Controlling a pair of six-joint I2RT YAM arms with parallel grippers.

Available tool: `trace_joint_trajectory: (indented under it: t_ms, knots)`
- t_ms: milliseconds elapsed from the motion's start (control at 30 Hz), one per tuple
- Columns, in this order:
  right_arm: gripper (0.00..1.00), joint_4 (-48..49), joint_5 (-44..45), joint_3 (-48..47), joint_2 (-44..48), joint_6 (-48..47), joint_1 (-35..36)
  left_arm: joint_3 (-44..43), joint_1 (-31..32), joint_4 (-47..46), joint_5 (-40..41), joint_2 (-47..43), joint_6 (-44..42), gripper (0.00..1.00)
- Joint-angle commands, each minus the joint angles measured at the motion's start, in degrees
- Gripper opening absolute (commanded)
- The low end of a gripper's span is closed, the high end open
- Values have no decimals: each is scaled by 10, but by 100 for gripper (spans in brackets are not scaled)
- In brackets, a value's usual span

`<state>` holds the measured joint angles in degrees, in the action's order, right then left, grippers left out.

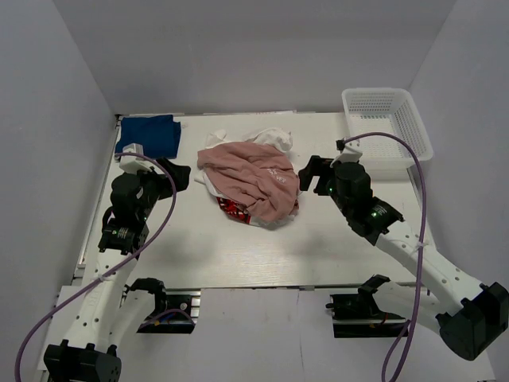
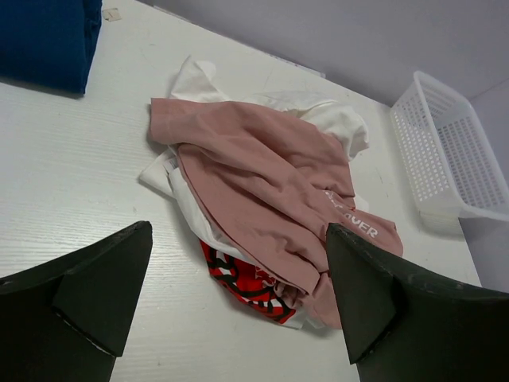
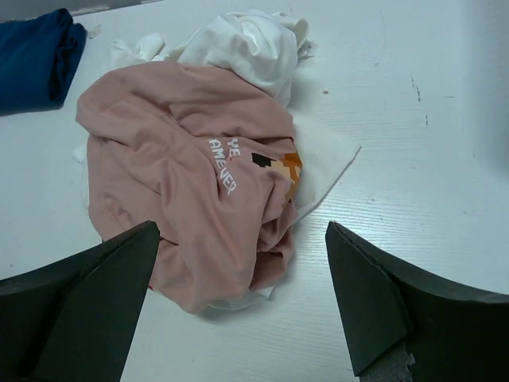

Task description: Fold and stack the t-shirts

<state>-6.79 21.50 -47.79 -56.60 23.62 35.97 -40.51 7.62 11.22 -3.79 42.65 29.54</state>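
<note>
The dusty-pink tee (image 1: 237, 169) is lying uncovered on top of the white tees. My right gripper should go toward its raised folds (image 1: 267, 170) next until the fingers close there.
A crumpled heap of t-shirts lies mid-table. The dusty-pink tee (image 1: 253, 177) is on top, also in the left wrist view (image 2: 262, 191) and right wrist view (image 3: 183, 191). Under it lies a white tee with a red print (image 1: 233, 208) (image 2: 246, 282), and another white tee (image 1: 270, 140) (image 3: 246, 44) at the far side. A folded dark blue tee (image 1: 148, 134) (image 2: 44, 40) (image 3: 32, 60) sits at the far left. My left gripper (image 1: 180, 175) (image 2: 238, 298) is open, left of the heap. My right gripper (image 1: 312, 173) (image 3: 238, 298) is open, right of the heap. Both are empty.
A white plastic mesh basket (image 1: 390, 131) (image 2: 449, 151) stands at the far right corner. Grey walls close the table at back and sides. Bare white tabletop (image 1: 238, 255) lies in front of the heap.
</note>
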Motion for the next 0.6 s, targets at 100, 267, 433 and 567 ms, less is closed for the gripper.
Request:
trace_joint_trajectory:
  t_ms: [100,267,433,567]
  knots:
    - [91,-7,72,6,5,23,1,-14,-1,13,8,-4,6,100]
    - [91,-67,99,-27,-44,30,0,-7,-1,7,3,-4,6,100]
    - [91,-8,-16,-38,-107,-5,2,8,-1,5,-9,3,6,100]
    - [91,26,-62,-63,-173,-34,7,29,5,-15,-14,9,6,100]
